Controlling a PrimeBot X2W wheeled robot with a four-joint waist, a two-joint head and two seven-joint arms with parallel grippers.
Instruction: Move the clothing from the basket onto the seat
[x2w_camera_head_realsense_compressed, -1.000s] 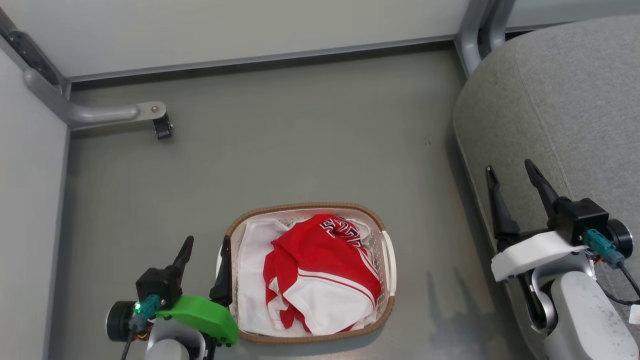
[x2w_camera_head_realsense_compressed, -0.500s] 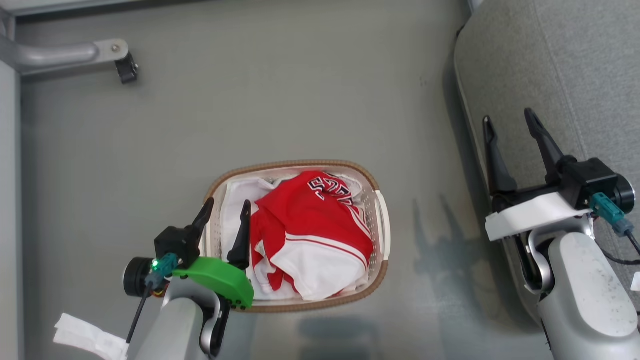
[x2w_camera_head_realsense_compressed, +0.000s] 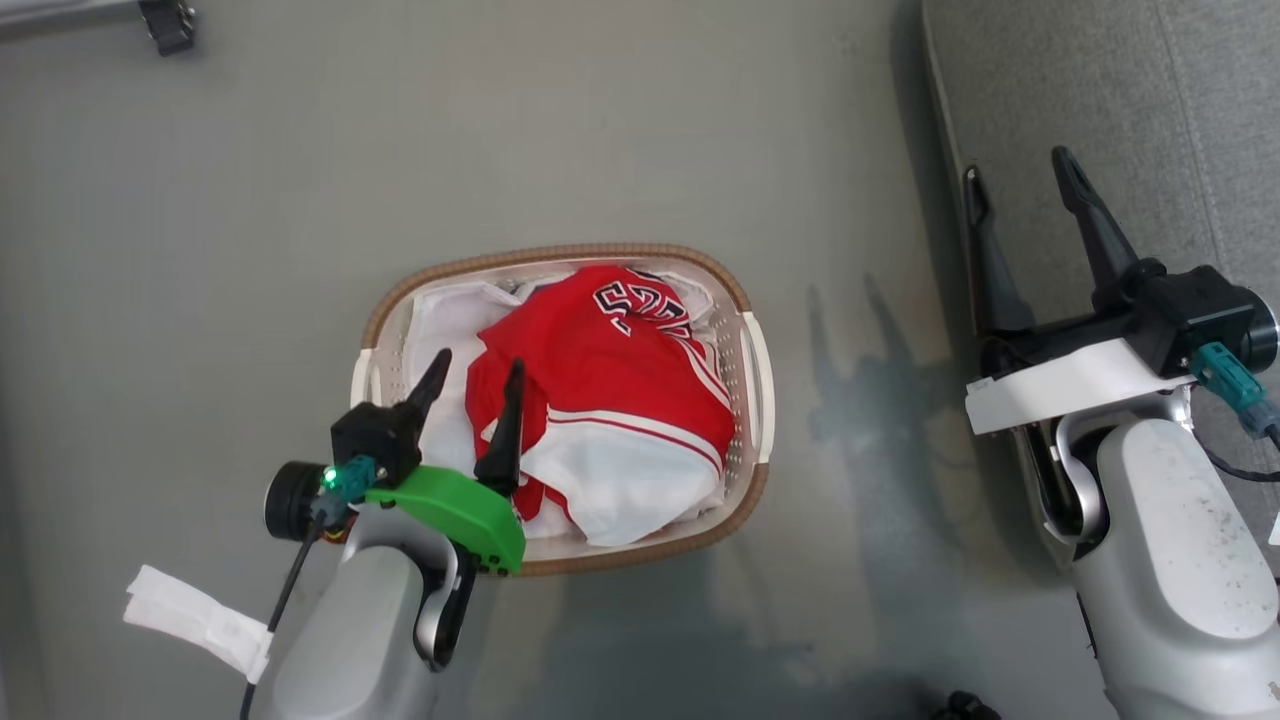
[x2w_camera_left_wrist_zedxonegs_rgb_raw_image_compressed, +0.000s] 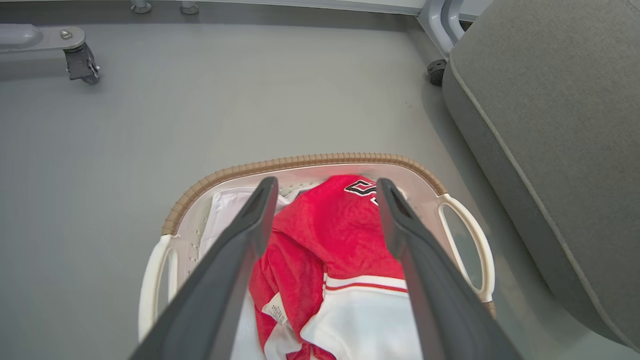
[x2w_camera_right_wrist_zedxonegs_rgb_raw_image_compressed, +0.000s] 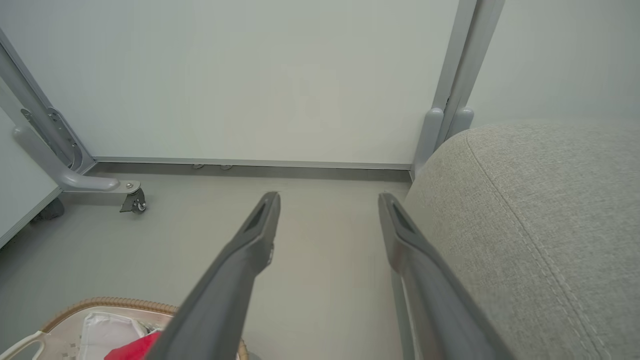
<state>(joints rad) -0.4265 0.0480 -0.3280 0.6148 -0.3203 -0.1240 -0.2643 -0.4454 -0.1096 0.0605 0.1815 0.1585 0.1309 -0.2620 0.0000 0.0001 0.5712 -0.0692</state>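
The clothing (x2w_camera_head_realsense_compressed: 606, 390) is piled up and red folds (x2w_camera_head_realsense_compressed: 529, 497) are showing from under its white panel, so I should expect another red garment hidden underneath.
The white basket (x2w_camera_head_realsense_compressed: 560, 255) with its brown woven rim stands on the grey floor, also seen as the basket (x2w_camera_left_wrist_zedxonegs_rgb_raw_image_compressed: 300, 162) in the left wrist view. In it lies the clothing (x2w_camera_head_realsense_compressed: 610, 390), a crumpled red and white garment with dark lettering, over white cloth. My left gripper (x2w_camera_head_realsense_compressed: 475, 365) hangs open above the basket's left half, and the clothing (x2w_camera_left_wrist_zedxonegs_rgb_raw_image_compressed: 330, 230) shows between its fingers. My right gripper (x2w_camera_head_realsense_compressed: 1015, 170) is open at the edge of the grey seat (x2w_camera_head_realsense_compressed: 1130, 90), nothing between its fingers. The right wrist view has the seat (x2w_camera_right_wrist_zedxonegs_rgb_raw_image_compressed: 550, 200) on its right.
A wheeled metal leg (x2w_camera_right_wrist_zedxonegs_rgb_raw_image_compressed: 127, 192) of the white partition stands at the far left, and another post (x2w_camera_right_wrist_zedxonegs_rgb_raw_image_compressed: 442, 125) rises beside the seat. A white tag (x2w_camera_head_realsense_compressed: 195, 615) hangs from my left forearm. Bare grey floor lies between basket and seat.
The head camera has tilted down, so the whole scene slides up the picture. My left gripper has moved from beside the basket's left rim to over its inside. Both grippers stay open.
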